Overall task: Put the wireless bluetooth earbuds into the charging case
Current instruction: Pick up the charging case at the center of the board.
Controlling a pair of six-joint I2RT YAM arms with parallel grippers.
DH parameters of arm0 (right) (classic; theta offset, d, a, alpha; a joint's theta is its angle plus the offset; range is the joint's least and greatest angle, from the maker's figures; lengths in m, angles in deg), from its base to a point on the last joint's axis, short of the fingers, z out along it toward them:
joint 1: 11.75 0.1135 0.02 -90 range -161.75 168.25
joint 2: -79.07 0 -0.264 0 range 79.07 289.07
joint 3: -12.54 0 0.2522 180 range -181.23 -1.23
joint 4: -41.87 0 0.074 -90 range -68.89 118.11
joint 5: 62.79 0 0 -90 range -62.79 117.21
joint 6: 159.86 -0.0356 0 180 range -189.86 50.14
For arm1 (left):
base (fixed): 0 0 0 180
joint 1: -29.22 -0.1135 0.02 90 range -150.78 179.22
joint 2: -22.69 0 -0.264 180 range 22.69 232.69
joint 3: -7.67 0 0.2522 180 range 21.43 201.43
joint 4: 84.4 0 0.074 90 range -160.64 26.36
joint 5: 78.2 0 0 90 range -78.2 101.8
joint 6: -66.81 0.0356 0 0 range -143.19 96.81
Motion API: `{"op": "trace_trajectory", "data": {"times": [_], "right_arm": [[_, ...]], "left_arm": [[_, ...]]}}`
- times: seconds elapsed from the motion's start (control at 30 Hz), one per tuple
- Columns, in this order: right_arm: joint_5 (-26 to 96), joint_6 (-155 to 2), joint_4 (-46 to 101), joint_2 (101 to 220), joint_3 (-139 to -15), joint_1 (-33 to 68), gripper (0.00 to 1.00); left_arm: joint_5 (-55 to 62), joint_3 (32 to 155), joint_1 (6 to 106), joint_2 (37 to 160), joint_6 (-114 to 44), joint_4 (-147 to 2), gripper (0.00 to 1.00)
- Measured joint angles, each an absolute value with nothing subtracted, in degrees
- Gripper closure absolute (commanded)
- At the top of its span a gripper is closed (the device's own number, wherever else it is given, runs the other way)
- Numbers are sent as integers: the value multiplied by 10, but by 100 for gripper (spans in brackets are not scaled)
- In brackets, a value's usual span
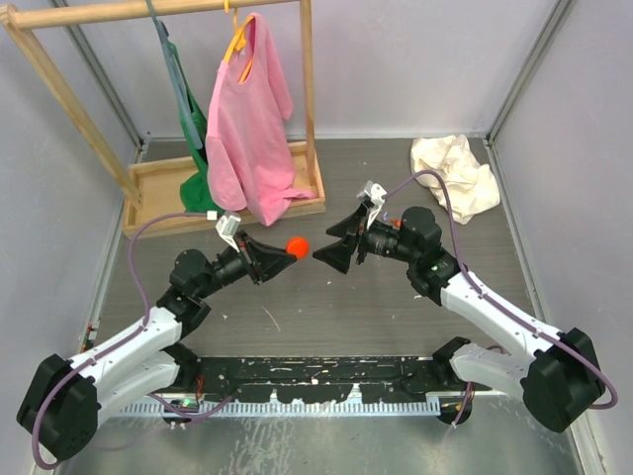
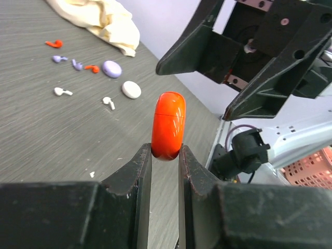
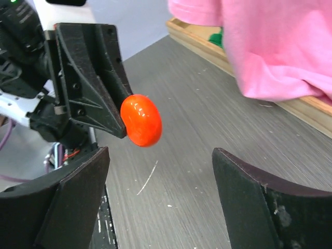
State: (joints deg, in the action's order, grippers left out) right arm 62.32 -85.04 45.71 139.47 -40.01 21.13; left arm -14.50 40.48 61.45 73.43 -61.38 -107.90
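Observation:
My left gripper is holding only the red case's lower end (image 2: 165, 150), so my right gripper should hold the red case's top (image 2: 170, 101) while my left gripper takes a deeper grip.
My left gripper (image 2: 166, 150) is shut on the lower end of a glossy red charging case (image 2: 168, 124), held above the table. The case stands out past the fingertips and shows closed. In the top view the red case (image 1: 296, 244) hangs mid-table between both grippers. My right gripper (image 3: 161, 151) is open and faces the case (image 3: 141, 120) from a short gap away, touching nothing. On the table beyond lie the earbuds: a red one (image 2: 54, 43), a lilac one (image 2: 59, 58) and a white one (image 2: 62, 92), with more beside them.
A lilac case (image 2: 111, 68) and a white case (image 2: 131, 89) lie among the earbuds. A cream cloth (image 1: 455, 173) sits at the back right. A wooden clothes rack (image 1: 158, 188) with a pink shirt (image 1: 247, 119) stands at the back left.

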Motion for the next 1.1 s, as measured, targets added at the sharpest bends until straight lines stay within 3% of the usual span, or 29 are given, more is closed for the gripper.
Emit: {"op": "trace_trajectory", "data": {"times": [0.3,0.87,1.0,1.1], "right_arm": [[724,-889,538,1430,-399,211,29],[781,-941,630,1463,-396,220,48],[786,-943,640,1467,-396,223,57],[787,-943,642,1471,-396,223,69]], "left_arm": [[-196,412,614,735,-640,-1122,100],[-222,419,614,759,-675,-1176,100],[-228,419,614,766,-676,-1180,100],[-234,419,614,767,-678,-1183,98]]}}
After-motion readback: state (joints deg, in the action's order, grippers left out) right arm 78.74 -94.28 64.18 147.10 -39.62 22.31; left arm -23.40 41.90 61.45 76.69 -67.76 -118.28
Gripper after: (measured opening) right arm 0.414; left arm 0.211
